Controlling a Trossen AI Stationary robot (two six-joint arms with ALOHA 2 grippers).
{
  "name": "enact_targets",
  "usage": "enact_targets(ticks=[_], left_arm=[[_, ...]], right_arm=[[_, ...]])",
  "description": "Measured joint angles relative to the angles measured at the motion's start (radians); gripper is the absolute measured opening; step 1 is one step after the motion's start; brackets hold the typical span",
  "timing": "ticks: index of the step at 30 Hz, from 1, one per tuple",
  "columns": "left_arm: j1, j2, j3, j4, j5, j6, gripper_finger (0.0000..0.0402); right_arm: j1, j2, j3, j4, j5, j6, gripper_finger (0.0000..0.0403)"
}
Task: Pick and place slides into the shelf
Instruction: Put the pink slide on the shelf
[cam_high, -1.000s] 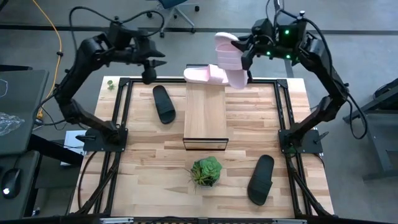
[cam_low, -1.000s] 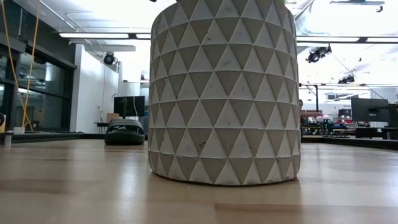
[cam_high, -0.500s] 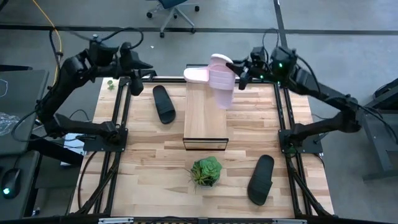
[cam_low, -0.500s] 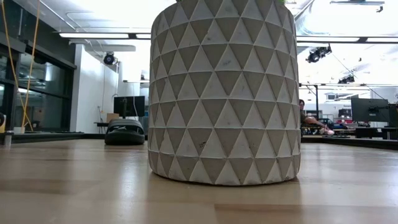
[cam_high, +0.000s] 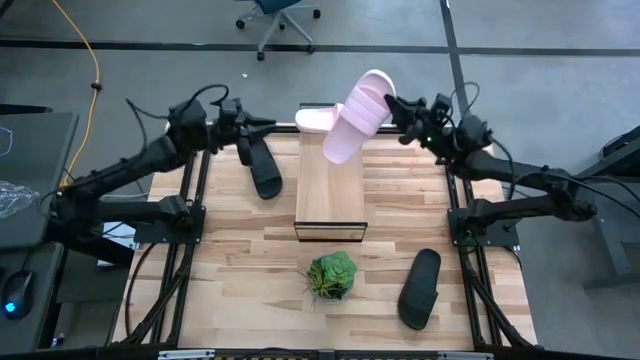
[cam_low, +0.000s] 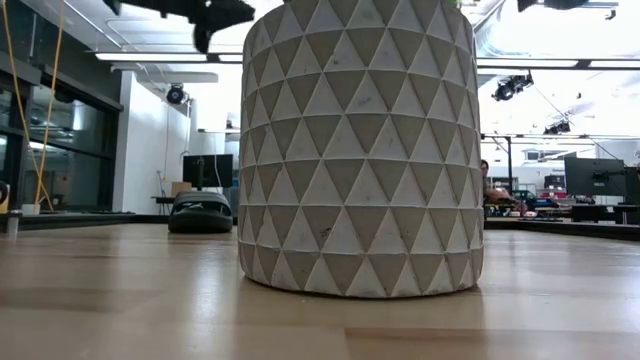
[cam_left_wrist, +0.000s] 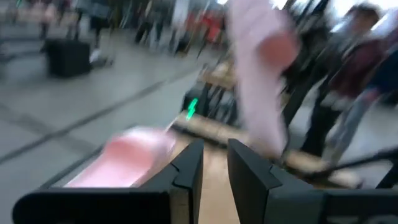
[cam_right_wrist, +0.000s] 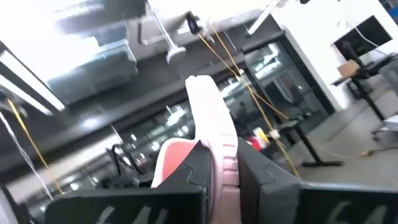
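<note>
I have the held pink slide (cam_high: 360, 117) at a slant over the shelf, so next my left gripper grabs that slide's loose end (cam_high: 341, 149) and turns it to line up with the other pink slide.
My right gripper (cam_high: 397, 106) is shut on a pale pink slide (cam_high: 355, 118) that hangs slanted above the shelf's (cam_high: 330, 195) far end. The second pink slide (cam_high: 314, 120) lies sole-down across that far end of the light plank top. One black slide (cam_high: 265, 168) lies on the table left of the shelf, and the other black slide (cam_high: 420, 288) lies near the right front. My left gripper (cam_high: 246, 136) hovers over the far end of the left black slide; its fingers are a narrow gap apart in the left wrist view (cam_left_wrist: 214, 158) and touch nothing. My right gripper (cam_right_wrist: 222, 149) pinches the pink slide between its two fingers at the side edge near the strap (cam_right_wrist: 221, 163). The fingers come in about level from the table's right. The slide is lifted clear and tilted, its free end (cam_high: 337, 155) pointing down toward the shelf top.
A small green plant (cam_high: 332, 275) in a patterned grey pot (cam_low: 360, 150) stands near the front, just before the shelf's near end. Dark frame rails (cam_high: 195, 190) run along the table's left and right sides. Bare wood lies between the shelf and the right rail.
Both arms have come down and reached in toward the table's middle. The right gripper carried the pink slide lower and toward the near edge, over the shelf's far end, and the slide tipped from hanging upright to slanting. The left gripper descended toward the left black slide.
</note>
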Motion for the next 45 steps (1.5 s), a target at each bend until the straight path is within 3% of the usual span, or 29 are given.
enact_targets(ticks=[3,10,17,21,25,33,45], left_arm=[[-0.063,0.034,-0.049,0.155,-0.034,-0.028,0.0062],[-0.205,0.128,-0.050,0.202,-0.105,-0.013,0.0078],[-0.248,0.185,-0.050,0.278,-0.185,-0.097,0.0175],[-0.248,0.214,-0.050,0.291,-0.189,-0.178,0.0231],[-0.249,0.244,-0.050,0.381,-0.164,-0.228,0.0264],[-0.257,0.299,-0.049,0.502,-0.115,-0.302,0.0266],[-0.327,0.341,-0.048,0.537,-0.163,-0.296,0.0244]], right_arm=[[0.016,0.026,-0.051,0.141,0.035,0.024,0.0015],[0.029,0.073,-0.038,0.224,0.020,0.014,0.0015],[0.035,0.075,-0.027,0.231,0.004,-0.008,0.0015],[0.049,0.075,-0.026,0.238,0.002,-0.021,0.0015],[0.066,0.076,-0.026,0.248,0.012,-0.047,0.0015],[0.083,0.076,-0.026,0.247,0.031,-0.063,0.0015],[0.084,0.088,-0.026,0.252,0.022,-0.048,0.0014]])
